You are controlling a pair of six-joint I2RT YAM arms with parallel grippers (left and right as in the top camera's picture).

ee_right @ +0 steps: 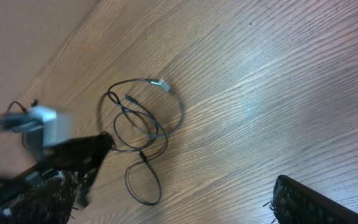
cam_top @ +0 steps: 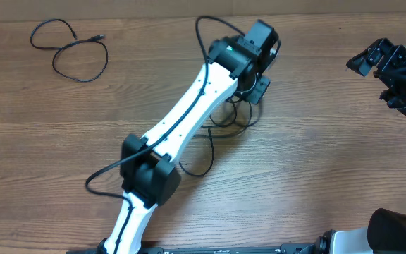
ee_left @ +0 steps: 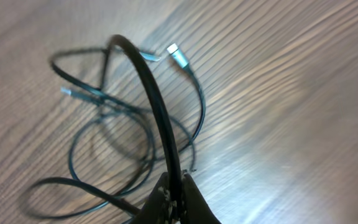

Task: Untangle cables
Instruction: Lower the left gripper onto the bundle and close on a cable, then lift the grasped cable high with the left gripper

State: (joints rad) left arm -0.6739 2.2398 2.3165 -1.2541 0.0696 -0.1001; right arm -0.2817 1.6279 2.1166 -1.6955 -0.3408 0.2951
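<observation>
I should hold the strand of cable up high with my left gripper while my right gripper pulls the metal-tipped cable end point(ee_left: 178, 56) away, because the left gripper's piece goes into the crossed loops point(ee_left: 143, 112).
A tangle of thin black cables point(ee_left: 135, 127) lies on the wooden table, with two metal-tipped plugs point(ee_left: 174, 51) showing in the left wrist view. My left gripper point(ee_left: 178, 182) is shut on one strand that arches up from the tangle. From overhead, the left gripper point(cam_top: 258, 88) sits over the tangle point(cam_top: 228, 118), which is partly hidden under the arm. The right wrist view shows the same cables point(ee_right: 143, 127) from a distance. My right gripper point(cam_top: 393, 67) hangs far right, and its fingers point(ee_right: 316, 202) stand wide apart with nothing between them.
Another thin black cable point(cam_top: 69, 49) lies looped on its own at the table's far left. The left arm point(cam_top: 182, 120) stretches diagonally across the middle. Thicker arm wiring point(cam_top: 101, 175) loops out near its elbow.
</observation>
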